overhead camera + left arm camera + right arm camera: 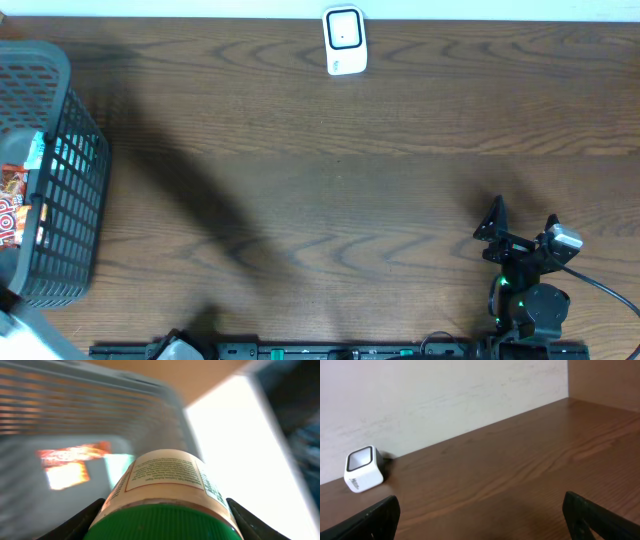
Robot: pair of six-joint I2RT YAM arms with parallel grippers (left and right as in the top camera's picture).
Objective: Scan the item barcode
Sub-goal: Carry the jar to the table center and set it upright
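I continue to carry the bottle to the table's clear middle (306,168) until its base stands there, with both left fingers gripping its sides, green cap (162,522) toward my wrist.
The item is a beige bottle (165,475) with a printed label and a green ribbed cap (165,525), seen only in the left wrist view. My left gripper (164,506) is shut on it, with a dark finger pressed against each side just above the cap. No barcode shows on the label face I can see. That arm is partly in the overhead view. The white scanner (345,40) stands at the table's far edge and also appears as a small box (364,468) by the wall. My right gripper (522,222) rests open and empty at the front right.
A grey mesh basket (60,170) stands at the table's left edge, blurred behind the bottle (75,410). A red snack packet (10,205) lies in it. A black cable (600,285) trails from the right arm.
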